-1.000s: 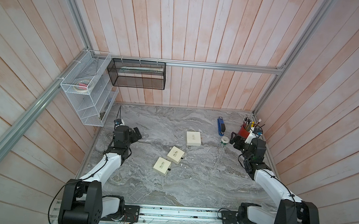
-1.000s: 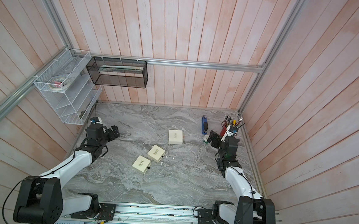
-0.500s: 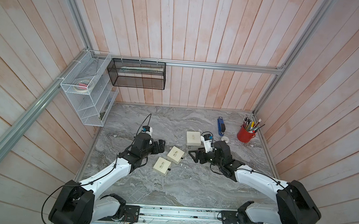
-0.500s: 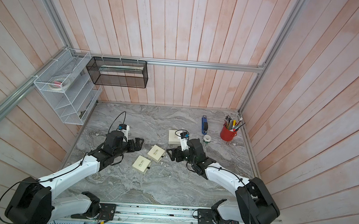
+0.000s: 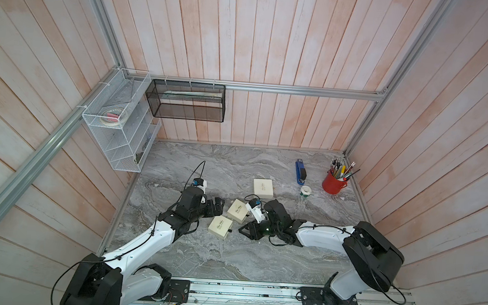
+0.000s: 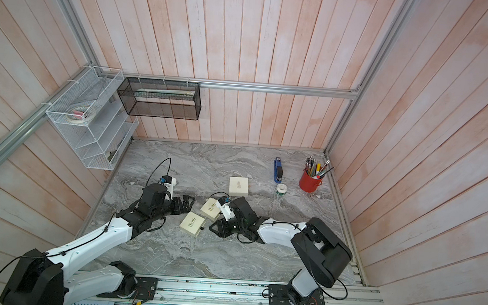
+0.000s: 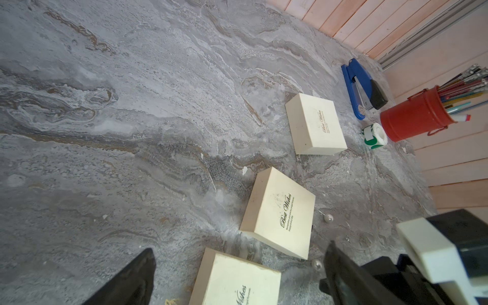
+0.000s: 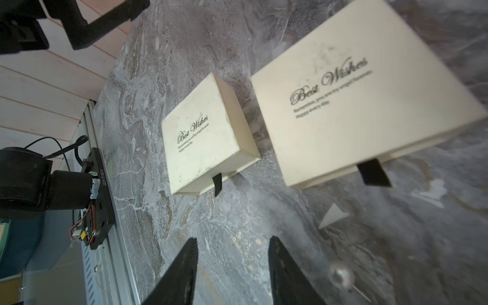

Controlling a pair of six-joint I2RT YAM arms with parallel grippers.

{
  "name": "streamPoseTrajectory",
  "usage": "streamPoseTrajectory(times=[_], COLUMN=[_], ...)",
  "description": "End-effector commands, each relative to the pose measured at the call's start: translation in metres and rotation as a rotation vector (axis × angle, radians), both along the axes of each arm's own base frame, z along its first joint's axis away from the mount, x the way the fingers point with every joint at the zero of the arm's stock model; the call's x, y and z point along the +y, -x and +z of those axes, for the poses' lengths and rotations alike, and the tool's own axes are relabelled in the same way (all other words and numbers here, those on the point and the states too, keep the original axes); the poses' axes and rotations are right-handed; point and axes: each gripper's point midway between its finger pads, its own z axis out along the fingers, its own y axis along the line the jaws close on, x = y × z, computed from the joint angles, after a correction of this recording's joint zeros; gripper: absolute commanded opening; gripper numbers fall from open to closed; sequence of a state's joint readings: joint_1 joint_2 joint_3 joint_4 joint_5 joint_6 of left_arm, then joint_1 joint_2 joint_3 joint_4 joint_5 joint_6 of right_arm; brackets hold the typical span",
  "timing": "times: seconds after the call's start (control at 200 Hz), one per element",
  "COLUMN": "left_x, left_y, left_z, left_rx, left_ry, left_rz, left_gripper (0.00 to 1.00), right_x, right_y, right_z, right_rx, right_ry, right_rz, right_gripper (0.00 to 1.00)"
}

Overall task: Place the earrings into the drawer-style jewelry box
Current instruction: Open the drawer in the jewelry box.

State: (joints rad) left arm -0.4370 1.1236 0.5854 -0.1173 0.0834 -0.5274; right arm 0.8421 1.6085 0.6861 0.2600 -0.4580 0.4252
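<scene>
The near box is closed and can slide freely. My left gripper should hold the end opposite the black pull tab before my right gripper pulls the tab.
Three cream drawer-style jewelry boxes lie mid-table: the far one, the middle one and the near one, the last two with black pull tabs. Two pearl earrings rest on the marble beside the middle box. One pearl lies just outside a finger of my right gripper. That gripper is low over the table by the near box's tab side, jaws apart and empty. My left gripper hovers wide open over the near box's far side.
At the back right stand a blue stapler, a red pen cup and a small tape roll. A white wire shelf and a black mesh basket hang on the walls. A white paper scrap lies near the pearl.
Both arms have swung in from the table's sides to the boxes. Over the last half second the right gripper dropped toward the near box and its jaws narrowed.
</scene>
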Motion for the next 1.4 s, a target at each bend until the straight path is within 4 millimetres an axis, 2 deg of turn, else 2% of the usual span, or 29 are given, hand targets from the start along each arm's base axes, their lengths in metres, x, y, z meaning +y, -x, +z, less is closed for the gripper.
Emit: streamPoseTrajectory(times=[0.0, 0.12, 0.275, 0.53, 0.865, 1.075, 1.395], left_x=[-0.002, -0.007, -0.017, -0.006, -0.002, 0.003, 0.007], left_y=[0.009, 0.014, 0.023, 0.028, 0.041, 0.049, 0.048], left_z=[-0.009, -0.016, -0.035, -0.070, -0.082, -0.092, -0.099], left_rx=[0.028, 0.057, 0.146, 0.269, 0.314, 0.350, 0.368], left_ry=[-0.007, 0.004, 0.017, -0.068, -0.084, -0.092, -0.122], left_rz=[-0.036, -0.074, -0.132, -0.093, -0.106, -0.088, -0.077], left_gripper=[1.00, 1.00, 1.00, 0.89, 0.67, 0.62, 0.58], right_x=[0.014, 0.018, 0.021, 0.028, 0.035, 0.039, 0.041], right_y=[0.015, 0.019, 0.021, 0.016, 0.013, 0.013, 0.011], right_z=[0.000, -0.008, -0.013, -0.016, -0.019, -0.021, -0.028], right_rx=[0.025, 0.038, 0.052, 0.052, 0.058, 0.061, 0.064], right_ry=[-0.016, -0.007, -0.004, -0.002, 0.000, 0.006, 0.025], right_rz=[0.081, 0.108, 0.125, 0.133, 0.140, 0.147, 0.143], right_gripper=[0.45, 0.48, 0.49, 0.49, 0.49, 0.48, 0.43])
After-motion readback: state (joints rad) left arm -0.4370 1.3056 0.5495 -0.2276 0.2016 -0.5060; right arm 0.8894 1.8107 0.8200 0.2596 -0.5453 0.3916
